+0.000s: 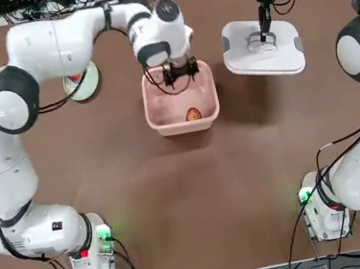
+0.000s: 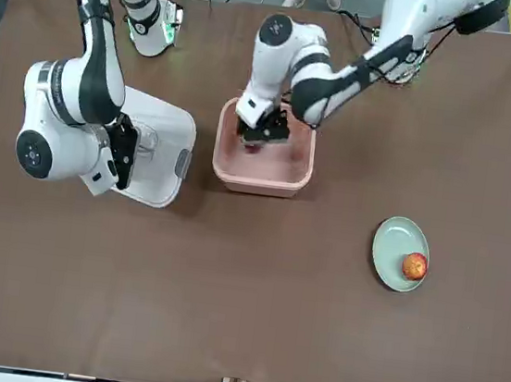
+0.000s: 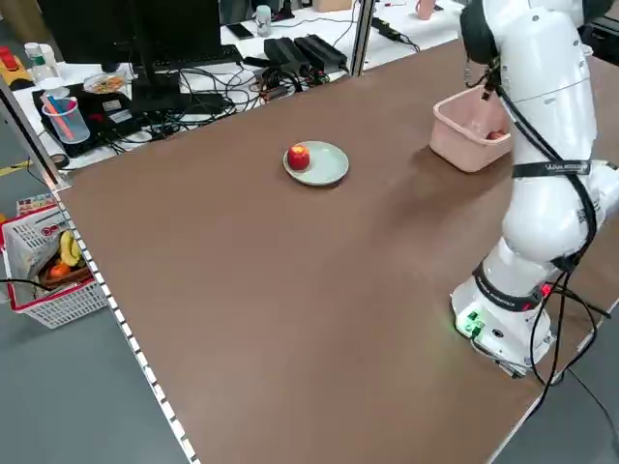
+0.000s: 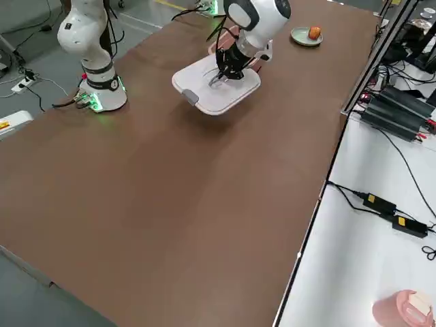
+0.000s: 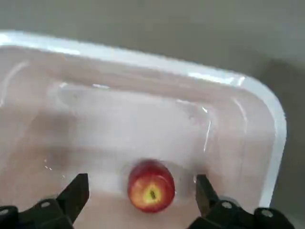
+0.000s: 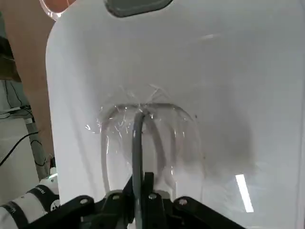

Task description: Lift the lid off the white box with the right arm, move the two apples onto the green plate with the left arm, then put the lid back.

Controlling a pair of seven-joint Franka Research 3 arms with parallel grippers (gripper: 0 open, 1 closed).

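The other apple sits near the green plate's rim, so the red apple should come to rest next to it and stay in place when I lower it there.
The pink box stands uncovered at mid-table, its pale pink walls showing. One red-and-yellow apple lies on its floor. My left gripper hangs open above the box, and in the left wrist view its fingers stand either side of the apple without touching it. The other apple rests on the green plate, also visible from the left side. Off the box, to the robot's right, is the lid, with my right gripper shut on its loop handle.
The left arm's upper links pass over the plate and hide most of it from above. Both arm bases sit at the near edge. A bench with cables and a monitor runs along one side of the table, and a red basket stands on the floor.
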